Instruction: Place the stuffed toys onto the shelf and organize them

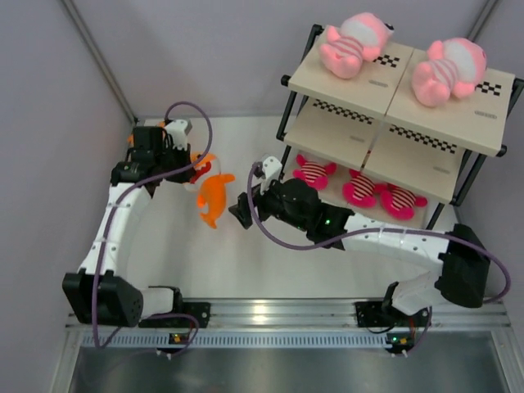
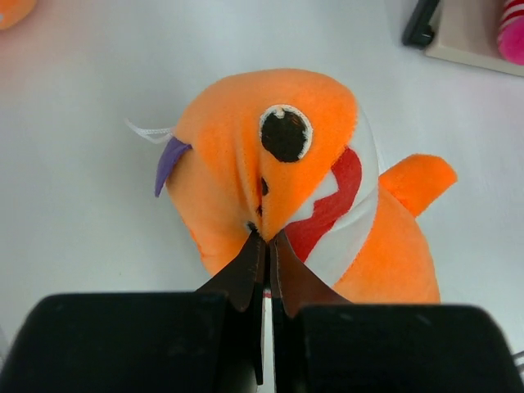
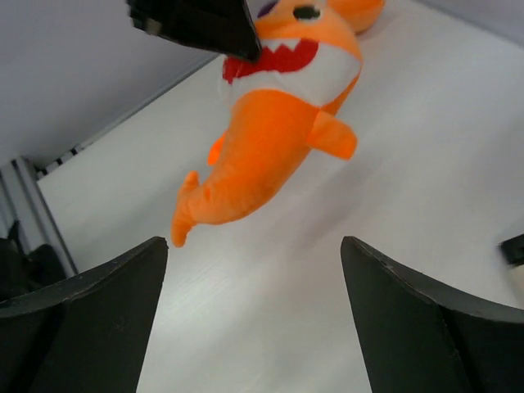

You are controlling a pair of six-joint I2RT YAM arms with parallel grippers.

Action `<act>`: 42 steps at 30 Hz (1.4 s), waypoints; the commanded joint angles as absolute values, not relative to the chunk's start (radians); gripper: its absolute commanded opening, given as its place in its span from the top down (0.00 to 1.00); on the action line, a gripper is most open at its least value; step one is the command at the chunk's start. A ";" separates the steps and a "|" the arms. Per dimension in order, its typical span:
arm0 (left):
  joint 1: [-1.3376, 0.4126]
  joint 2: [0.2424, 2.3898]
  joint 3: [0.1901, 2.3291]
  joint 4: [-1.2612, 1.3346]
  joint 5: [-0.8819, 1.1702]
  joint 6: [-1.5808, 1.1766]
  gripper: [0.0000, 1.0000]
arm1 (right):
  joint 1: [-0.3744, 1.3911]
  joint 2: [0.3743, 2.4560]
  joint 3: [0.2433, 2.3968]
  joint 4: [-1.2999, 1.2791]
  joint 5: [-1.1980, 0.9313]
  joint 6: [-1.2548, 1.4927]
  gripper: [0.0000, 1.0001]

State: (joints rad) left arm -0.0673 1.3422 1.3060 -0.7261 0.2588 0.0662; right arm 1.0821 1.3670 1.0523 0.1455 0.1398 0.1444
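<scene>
I need to use my right gripper, because my left gripper has the orange shark's head [image 1: 204, 169] far across from the shelf. My right gripper should grab its body [image 1: 214, 197] and bring it to the middle board.
My left gripper [image 1: 196, 173] [image 2: 266, 237] is shut on the head fabric of an orange shark [image 1: 214, 199] [image 2: 278, 164]. The shark hangs tail-down just above the table in the right wrist view [image 3: 270, 139]. My right gripper [image 1: 242, 210] [image 3: 254, 246] is open and empty, facing the shark from the right, a little apart from its tail. A second orange shark [image 1: 206, 159] lies behind the left gripper, partly hidden. The shelf [image 1: 327, 82] stands at the back right. Two pale pink toys [image 1: 354, 45] [image 1: 446, 70] lie on its top board. Three magenta striped toys [image 1: 313, 172] [image 1: 360, 190] [image 1: 401, 201] lie on the bottom board.
The shelf's middle board [image 1: 344, 135] shows no toys. Grey walls close the table on the left and back. The shelf's black foot [image 2: 422, 24] shows at the top right of the left wrist view.
</scene>
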 commanded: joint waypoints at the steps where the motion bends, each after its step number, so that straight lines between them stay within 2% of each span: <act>1: -0.067 1.209 1.231 -0.710 0.301 0.078 1.00 | 1.120 1.452 1.077 0.281 0.132 0.466 0.10; 9: -0.067 1.101 1.210 -0.739 0.345 0.022 1.00 | 1.124 1.615 1.121 0.390 0.055 0.640 0.09; 12: -0.067 1.097 1.219 -0.739 0.359 0.009 1.00 | 1.124 1.667 1.129 0.475 0.006 0.690 0.16; 13: -0.067 1.097 1.223 -0.739 0.359 0.008 1.00 | 1.124 1.681 1.137 0.489 0.006 0.698 0.33; 15: -0.067 1.092 1.232 -0.742 0.364 0.008 1.00 | 1.123 1.704 1.158 0.489 -0.023 0.706 0.58; 16: -0.067 1.092 1.236 -0.747 0.374 0.008 1.00 | 1.121 1.703 1.151 0.500 -0.020 0.718 0.78; 18: -0.067 1.097 1.255 -0.776 0.415 0.023 1.00 | 1.109 1.671 1.100 0.553 -0.008 0.738 0.96; 19: -0.067 1.101 1.265 -0.791 0.432 0.035 0.97 | 1.103 1.654 1.076 0.569 -0.006 0.773 1.00; 20: -0.067 1.112 1.279 -0.813 0.445 0.055 0.88 | 1.095 1.610 1.048 0.592 -0.006 0.794 1.00; 21: -0.067 1.117 1.302 -0.845 0.454 0.066 0.75 | 1.076 1.582 0.985 0.624 0.015 0.813 1.00; 22: -0.067 1.120 1.314 -0.862 0.462 0.074 0.52 | 1.068 1.554 0.953 0.629 0.031 0.834 1.00; 23: -0.067 1.123 1.325 -0.871 0.456 0.086 0.44 | 1.057 1.490 0.925 0.621 0.056 0.836 1.00; 25: -0.067 1.124 1.357 -0.900 0.425 0.087 0.38 | 1.037 1.412 0.870 0.542 0.078 0.810 1.00; 27: -0.067 1.127 1.397 -0.923 0.365 0.084 0.36 | 1.007 1.290 0.873 0.444 0.069 0.758 1.00; 32: -0.067 1.108 1.427 -0.959 0.299 0.115 0.34 | 0.930 1.015 0.933 -0.024 0.084 0.675 1.00; 38: -0.067 1.104 1.405 -0.957 0.325 0.104 0.34 | 0.804 0.671 0.832 -0.219 0.284 0.687 1.00; 42: -0.067 1.100 1.411 -0.956 0.315 0.109 0.34 | 0.688 0.580 0.841 -0.329 0.397 0.635 1.00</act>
State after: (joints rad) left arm -0.0673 1.1191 1.3968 -0.9539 0.3202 0.1001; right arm 0.7578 0.6022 0.8356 -0.1864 0.2745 0.6888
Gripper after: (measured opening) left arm 0.657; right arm 0.051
